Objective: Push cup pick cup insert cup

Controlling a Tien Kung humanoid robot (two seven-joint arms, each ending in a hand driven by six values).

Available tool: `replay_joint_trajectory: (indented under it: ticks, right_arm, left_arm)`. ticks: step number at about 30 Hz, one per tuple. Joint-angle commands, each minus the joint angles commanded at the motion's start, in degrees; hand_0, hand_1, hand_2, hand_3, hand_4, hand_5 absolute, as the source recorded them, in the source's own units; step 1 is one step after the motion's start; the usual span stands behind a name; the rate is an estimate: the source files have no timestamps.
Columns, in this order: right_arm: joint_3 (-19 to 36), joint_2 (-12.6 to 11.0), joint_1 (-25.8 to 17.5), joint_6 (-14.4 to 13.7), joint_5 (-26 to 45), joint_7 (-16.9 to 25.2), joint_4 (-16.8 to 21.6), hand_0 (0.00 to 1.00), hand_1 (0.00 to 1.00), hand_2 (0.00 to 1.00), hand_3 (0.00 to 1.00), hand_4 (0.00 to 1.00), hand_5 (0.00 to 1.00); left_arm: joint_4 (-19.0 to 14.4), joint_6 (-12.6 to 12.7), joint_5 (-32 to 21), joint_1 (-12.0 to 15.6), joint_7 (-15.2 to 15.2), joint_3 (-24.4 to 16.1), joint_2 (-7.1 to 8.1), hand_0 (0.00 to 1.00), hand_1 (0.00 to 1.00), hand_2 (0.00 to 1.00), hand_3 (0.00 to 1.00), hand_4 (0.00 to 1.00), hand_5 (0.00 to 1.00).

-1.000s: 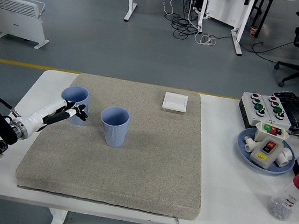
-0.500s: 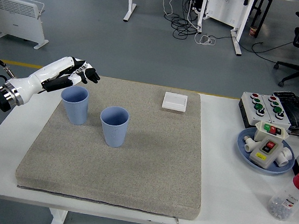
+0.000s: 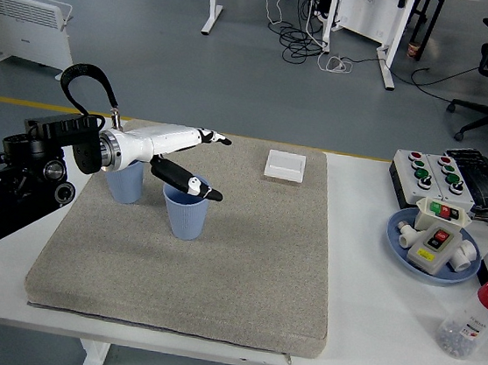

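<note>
The light blue cup (image 3: 185, 212) will sink into the other cup nearly to its rim when I lower it, because it narrows (image 3: 186, 231) toward its base.
Two light blue cups stand on the grey mat (image 3: 216, 276) at its back left. The left cup (image 3: 124, 185) is partly hidden behind my left forearm. The right cup (image 3: 186, 213) stands upright just beside it. My left hand (image 3: 204, 162) is raised above the cups, open, with its fingers stretched toward the right and holding nothing. Its thumb (image 3: 192, 185) hangs over the right cup's rim; whether it touches the rim I cannot tell. The right arm is out of view.
A white square switch plate (image 3: 286, 165) lies at the mat's far edge. At the right are button boxes (image 3: 423, 172), a blue plate (image 3: 400, 244) with parts and a red-capped bottle (image 3: 478, 321). The table's bare left edge (image 3: 9, 235) lies under my arm.
My left arm has lifted away from the left cup, swung up and to the right, and now reaches over both cups. Both cups kept their places.
</note>
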Motion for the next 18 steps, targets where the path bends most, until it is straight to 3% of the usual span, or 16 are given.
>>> replay_joint_trajectory:
  ticks: [7, 10, 11, 16, 17, 18]
  right_arm:
    - [-0.5, -0.1, 0.0, 0.0, -0.3, -0.2, 0.0, 0.724, 0.653, 0.669, 0.587, 0.126, 0.505]
    - [-0.6, -0.1, -0.1, 0.0, -0.4, -0.2, 0.0, 0.724, 0.653, 0.669, 0.587, 0.126, 0.505]
    - [-0.7, -0.1, -0.1, 0.0, -0.4, -0.2, 0.0, 0.724, 0.653, 0.669, 0.587, 0.126, 0.505]
    - [-0.9, -0.1, -0.2, 0.0, -0.5, -0.3, 0.0, 0.724, 0.653, 0.669, 0.587, 0.126, 0.505]
    - [-0.9, -0.1, -0.2, 0.0, -0.6, -0.3, 0.0, 0.724, 0.654, 0.669, 0.587, 0.127, 0.499]
    - [-0.9, -0.1, -0.2, 0.0, -0.6, -0.3, 0.0, 0.724, 0.654, 0.669, 0.587, 0.127, 0.499]
  left_arm:
    - [9.5, -0.8, -0.3, -2.5, -1.4, 5.0, -3.96, 0.998, 0.965, 0.998, 0.998, 0.998, 0.606]
    - [11.3, -1.1, -0.5, -2.7, -1.6, 5.4, -4.69, 0.998, 0.965, 0.998, 0.998, 0.998, 0.606]
    - [11.6, -1.2, -0.5, -2.7, -1.6, 5.5, -4.82, 0.990, 0.947, 0.998, 0.998, 0.991, 0.503]
    - [15.0, -1.9, -1.1, -3.0, -1.3, 7.0, -6.04, 0.990, 0.947, 0.998, 0.998, 0.991, 0.503]
    - [15.4, -1.9, -1.6, -3.0, -1.3, 6.9, -6.23, 0.979, 0.903, 0.997, 0.967, 0.929, 0.387]
    - [15.8, -1.8, -2.4, -2.8, -1.4, 6.8, -6.42, 0.979, 0.903, 0.997, 0.967, 0.929, 0.387]
